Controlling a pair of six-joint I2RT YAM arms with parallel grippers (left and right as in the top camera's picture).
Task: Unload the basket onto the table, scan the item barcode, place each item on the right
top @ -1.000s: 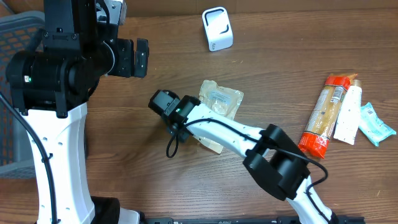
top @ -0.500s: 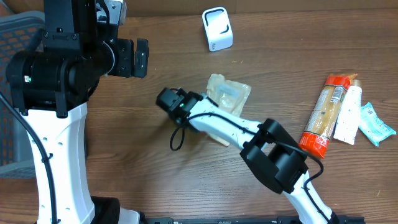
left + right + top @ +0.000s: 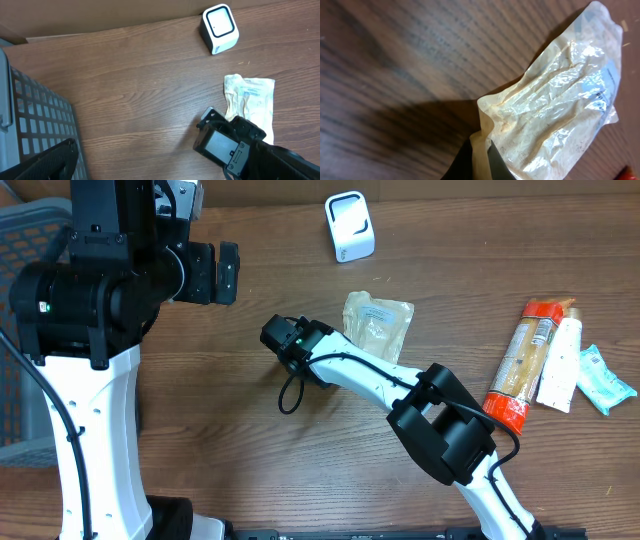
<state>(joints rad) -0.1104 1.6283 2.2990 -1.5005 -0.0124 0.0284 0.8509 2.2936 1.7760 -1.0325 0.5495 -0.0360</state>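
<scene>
The pouch has its pale side point(image 3: 379, 322) facing up and its barcode hidden, so next I turn the pouch over with my right gripper by its near corner point(image 3: 487, 118).
The item is a crumpled clear-and-cream plastic pouch point(image 3: 380, 325) with a white label, lying mid-table; it also shows in the left wrist view point(image 3: 252, 97) and fills the right wrist view point(image 3: 560, 110). My right gripper point(image 3: 340, 348) is shut on the pouch's near corner, and the film is pinched between its dark fingers point(image 3: 462, 162). The white scanner point(image 3: 350, 225) with a black-rimmed window stands at the back point(image 3: 219, 27), apart from the pouch. My left gripper point(image 3: 226, 272) hangs open over the left of the table, holding nothing.
A grey mesh basket point(image 3: 30, 240) sits at the left edge point(image 3: 35, 115). At the right lie an orange-red packet point(image 3: 520, 365), a white tube point(image 3: 560, 365) and a teal packet point(image 3: 605, 380). A cardboard wall runs along the back.
The right gripper has closed onto the pouch's corner and shifted right and toward the back, turning the pouch with it. The left arm has not moved.
</scene>
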